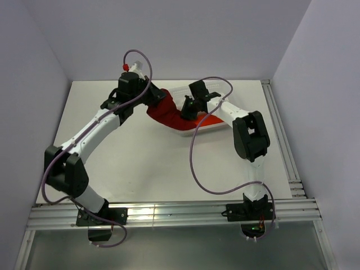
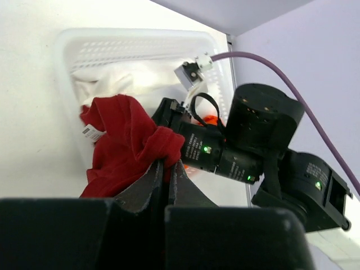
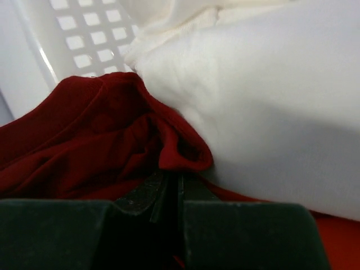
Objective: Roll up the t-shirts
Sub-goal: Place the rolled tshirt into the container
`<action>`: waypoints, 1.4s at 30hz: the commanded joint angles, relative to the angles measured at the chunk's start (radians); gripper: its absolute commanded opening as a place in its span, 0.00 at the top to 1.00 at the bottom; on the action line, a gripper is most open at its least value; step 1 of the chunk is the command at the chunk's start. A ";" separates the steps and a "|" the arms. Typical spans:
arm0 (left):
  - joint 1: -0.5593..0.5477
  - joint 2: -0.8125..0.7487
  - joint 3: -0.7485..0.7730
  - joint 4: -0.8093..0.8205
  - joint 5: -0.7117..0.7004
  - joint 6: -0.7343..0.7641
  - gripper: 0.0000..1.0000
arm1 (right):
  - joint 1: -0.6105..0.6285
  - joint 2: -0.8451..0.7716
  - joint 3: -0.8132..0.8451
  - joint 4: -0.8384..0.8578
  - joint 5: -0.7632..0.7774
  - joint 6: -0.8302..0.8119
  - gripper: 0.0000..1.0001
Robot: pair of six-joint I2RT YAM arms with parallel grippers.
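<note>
The crimson t-shirt (image 1: 167,114) slopes bunched over the basket's rim, so next my right gripper draws one end across before both grippers lower it along the basket's far side (image 1: 181,93).
A dark crimson t-shirt (image 1: 169,112) hangs bunched between my two grippers at the far middle of the table, over the near-left rim of a white basket (image 1: 183,134). My left gripper (image 2: 167,163) is shut on a fold of the t-shirt (image 2: 126,143), whose small neck label shows at its left side. My right gripper (image 3: 170,175) is shut on another fold of the same t-shirt (image 3: 101,132), low inside the basket beside white cloth (image 3: 264,112). In the top view the left gripper (image 1: 153,100) pinches the shirt's left end and the right gripper (image 1: 188,109) its right end.
The white latticed basket (image 2: 64,53) also holds white cloth (image 2: 140,79) and a bright orange bundle (image 1: 214,120). The right arm's wrist (image 2: 225,149) sits close in front of the left camera. Purple cables loop over both arms. Walls close the table's far and side edges.
</note>
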 commanded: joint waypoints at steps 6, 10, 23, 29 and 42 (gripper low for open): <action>0.031 -0.161 -0.018 -0.084 -0.011 0.044 1.00 | -0.025 -0.181 0.124 -0.109 -0.021 -0.041 1.00; 0.031 -0.195 -0.036 -0.095 -0.005 0.025 1.00 | -0.060 -0.253 0.087 -0.110 -0.047 -0.029 1.00; 0.001 -0.123 -0.116 0.067 0.033 -0.148 1.00 | -0.304 -0.336 0.036 -0.133 -0.078 -0.092 1.00; -0.052 -0.011 -0.138 0.178 0.038 -0.234 1.00 | -0.367 -0.352 0.005 -0.117 -0.064 -0.098 1.00; -0.088 0.168 -0.086 0.234 0.041 -0.305 1.00 | -0.462 -0.273 0.091 -0.136 -0.064 -0.107 1.00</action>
